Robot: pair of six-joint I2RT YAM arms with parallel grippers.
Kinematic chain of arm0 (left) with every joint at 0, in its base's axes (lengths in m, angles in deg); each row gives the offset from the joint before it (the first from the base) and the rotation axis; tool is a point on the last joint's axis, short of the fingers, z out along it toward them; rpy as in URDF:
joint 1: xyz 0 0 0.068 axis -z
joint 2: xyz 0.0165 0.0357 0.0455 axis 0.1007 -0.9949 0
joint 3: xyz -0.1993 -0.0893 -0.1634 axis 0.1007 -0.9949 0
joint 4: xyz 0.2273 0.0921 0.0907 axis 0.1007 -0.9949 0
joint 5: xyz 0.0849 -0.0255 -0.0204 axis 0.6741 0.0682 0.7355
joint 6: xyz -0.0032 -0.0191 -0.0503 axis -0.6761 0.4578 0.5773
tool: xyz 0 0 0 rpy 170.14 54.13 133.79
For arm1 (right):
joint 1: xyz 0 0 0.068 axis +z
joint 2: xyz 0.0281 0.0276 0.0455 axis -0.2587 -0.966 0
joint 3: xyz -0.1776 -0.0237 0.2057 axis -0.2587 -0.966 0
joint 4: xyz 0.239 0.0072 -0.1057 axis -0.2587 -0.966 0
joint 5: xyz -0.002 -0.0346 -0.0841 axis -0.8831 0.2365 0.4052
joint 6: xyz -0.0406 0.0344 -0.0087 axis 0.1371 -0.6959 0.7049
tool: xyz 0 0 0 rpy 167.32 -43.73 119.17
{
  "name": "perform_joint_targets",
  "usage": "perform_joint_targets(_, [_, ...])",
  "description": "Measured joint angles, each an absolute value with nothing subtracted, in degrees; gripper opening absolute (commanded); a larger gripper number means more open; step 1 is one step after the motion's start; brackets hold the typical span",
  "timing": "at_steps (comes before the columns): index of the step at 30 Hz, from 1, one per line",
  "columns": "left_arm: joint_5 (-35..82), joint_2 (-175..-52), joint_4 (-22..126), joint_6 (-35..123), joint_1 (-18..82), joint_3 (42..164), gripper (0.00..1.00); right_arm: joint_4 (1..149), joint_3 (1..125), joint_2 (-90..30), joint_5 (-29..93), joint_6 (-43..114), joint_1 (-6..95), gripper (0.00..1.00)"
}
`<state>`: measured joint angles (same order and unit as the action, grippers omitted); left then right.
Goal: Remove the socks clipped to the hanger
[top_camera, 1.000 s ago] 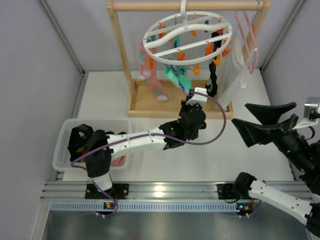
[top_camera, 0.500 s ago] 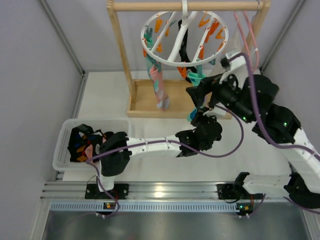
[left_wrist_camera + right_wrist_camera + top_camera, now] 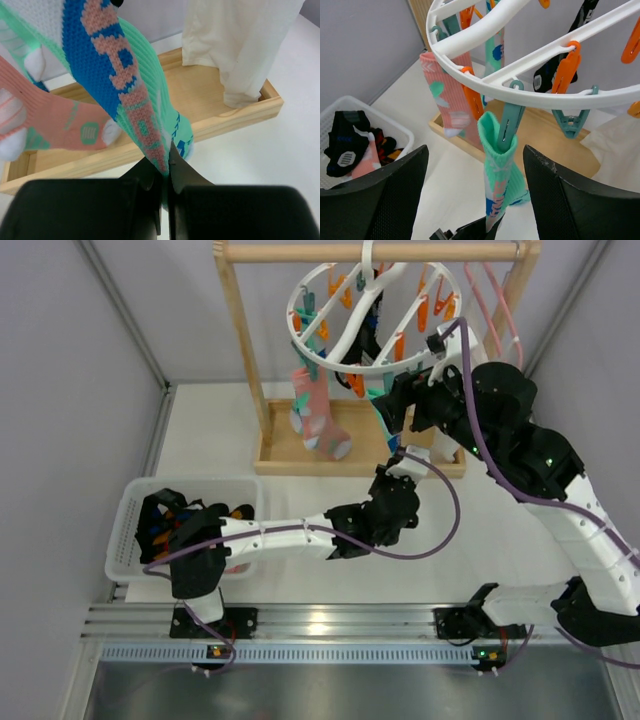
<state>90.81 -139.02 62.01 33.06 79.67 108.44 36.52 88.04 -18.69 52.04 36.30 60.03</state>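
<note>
My left gripper needs to pull the mint sock [image 3: 498,182] to turn the clip before I squeeze the clip's handles, because the teal clip's flat side [image 3: 509,124] faces my right gripper.
The white ring hanger [image 3: 368,368] hangs from the wooden rail, with orange and teal clips. A mint sock [image 3: 499,172] with a blue and pink pattern hangs from a teal clip [image 3: 508,121]. My left gripper [image 3: 167,156] is shut on its lower end [image 3: 125,95], below the hanger [image 3: 393,472]. My right gripper [image 3: 475,148] is open, its fingers on either side of the clipped cuff without touching it, just under the ring [image 3: 403,400]. A pink sock [image 3: 318,418] hangs clipped at the left. A black sock [image 3: 547,75] hangs behind.
The wooden rack frame [image 3: 248,360] and its base tray [image 3: 240,117] stand behind the socks. A white cloth [image 3: 240,50] hangs at the right beside a pink wire hanger [image 3: 495,310]. A white basket [image 3: 135,510] holding several socks sits at the left.
My right arm swung in from the far right and now has its open fingers around the mint sock's clip. The ring hanger has turned. My left gripper keeps hold of the mint sock.
</note>
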Motion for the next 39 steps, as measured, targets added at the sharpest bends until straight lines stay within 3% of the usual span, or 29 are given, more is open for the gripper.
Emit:
perform_joint_targets(15, [83.14, -126.30, 61.90, 47.23, 78.22, 95.81, 0.00, 40.06, 87.71, -25.93, 34.88, 35.53, 53.28, 0.70])
perform_joint_targets(39, [74.88, -115.46, 61.95, 54.98, 75.14, 87.28, 0.00, 57.77, 78.21, -25.75, 30.93, 29.85, 52.69, 0.73])
